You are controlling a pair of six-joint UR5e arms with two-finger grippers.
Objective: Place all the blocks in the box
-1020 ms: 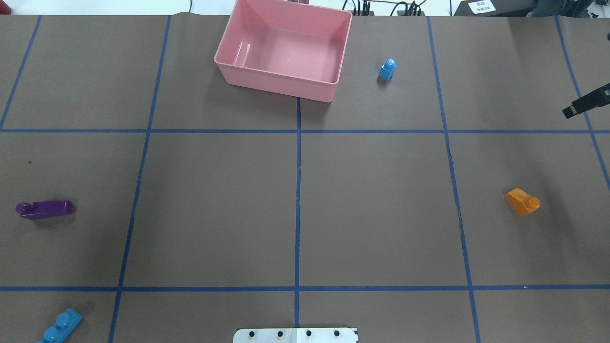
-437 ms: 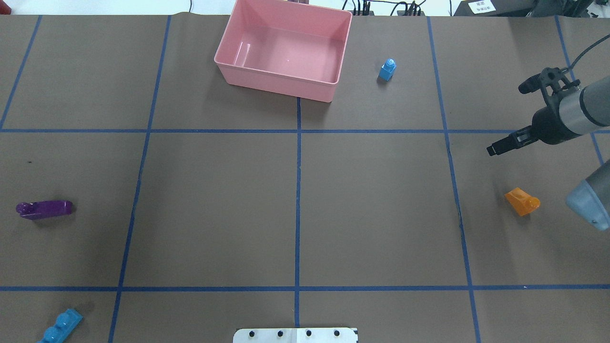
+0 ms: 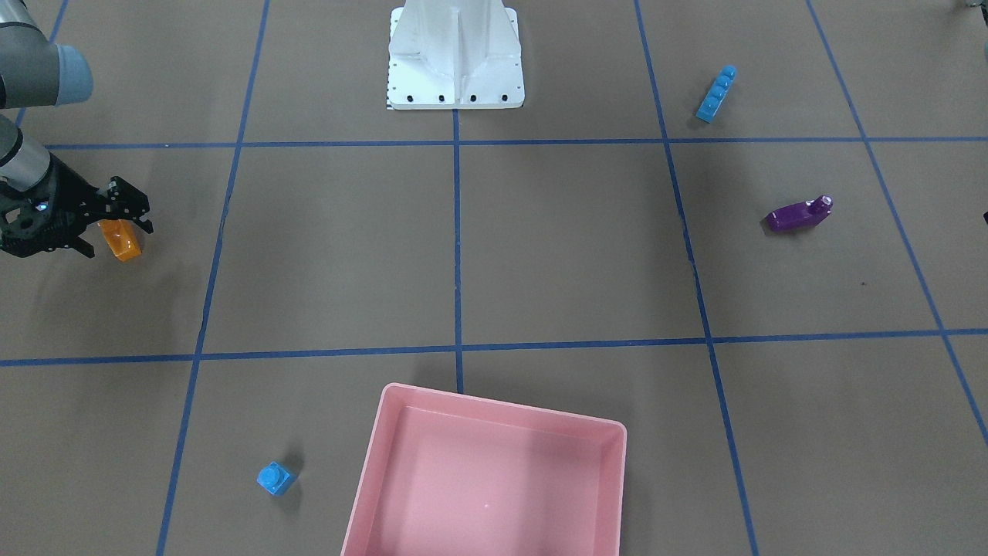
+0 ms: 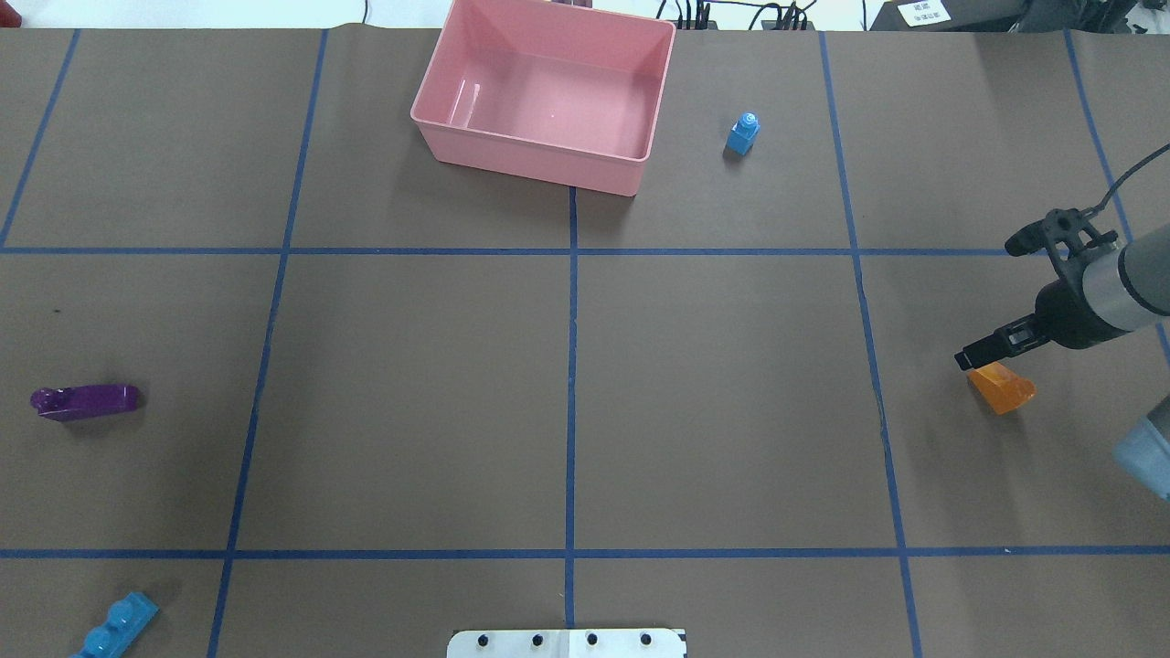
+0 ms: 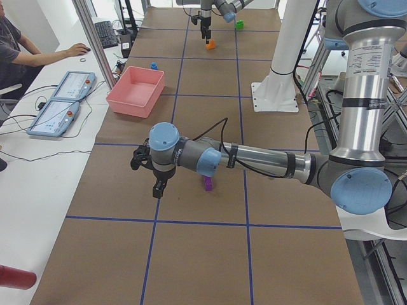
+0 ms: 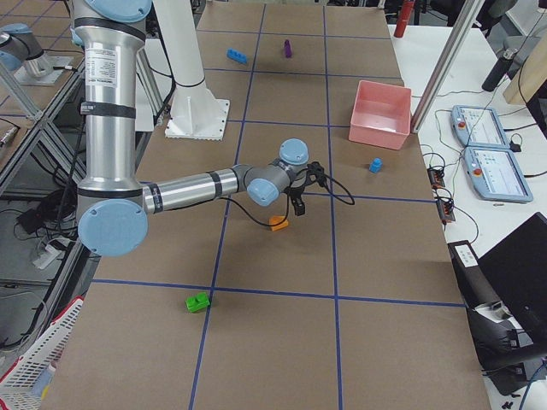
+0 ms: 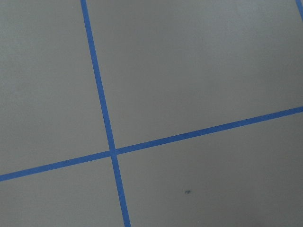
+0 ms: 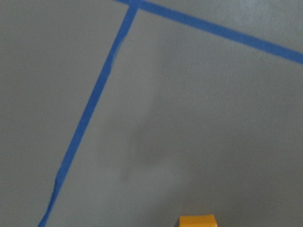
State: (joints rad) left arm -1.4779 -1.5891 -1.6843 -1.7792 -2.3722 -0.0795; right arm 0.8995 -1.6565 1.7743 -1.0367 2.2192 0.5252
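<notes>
The orange block sits off-centre under my right gripper, close to one open finger, so next I shift back over the block's middle (image 3: pixel 121 240) before lowering and closing.
The pink box (image 4: pixel 535 167) stands empty at the table's far middle. The small blue cube (image 4: pixel 743 135) stands just right of it. The orange block (image 4: pixel 1003 388) lies at the right. My right gripper (image 4: pixel 976 358) is open and hangs just above it, fingers either side of it in the front-facing view (image 3: pixel 116 230). The purple block (image 4: pixel 84 401) lies at the left, the long blue bar (image 4: pixel 119 626) at the near left corner. The green cube (image 6: pixel 198 301) shows only in the side views. My left gripper (image 5: pixel 157 189) hovers near the purple block; I cannot tell its state.
The white base plate (image 4: pixel 567 642) sits at the near middle edge. Blue tape lines mark a grid on the brown table. An operator (image 5: pixel 13 44) and two control tablets (image 5: pixel 60 101) are beside the table's far side.
My right arm has come in from the right edge and moved toward the near side, from level with the far tape line to just above the orange block. The blocks have not moved.
</notes>
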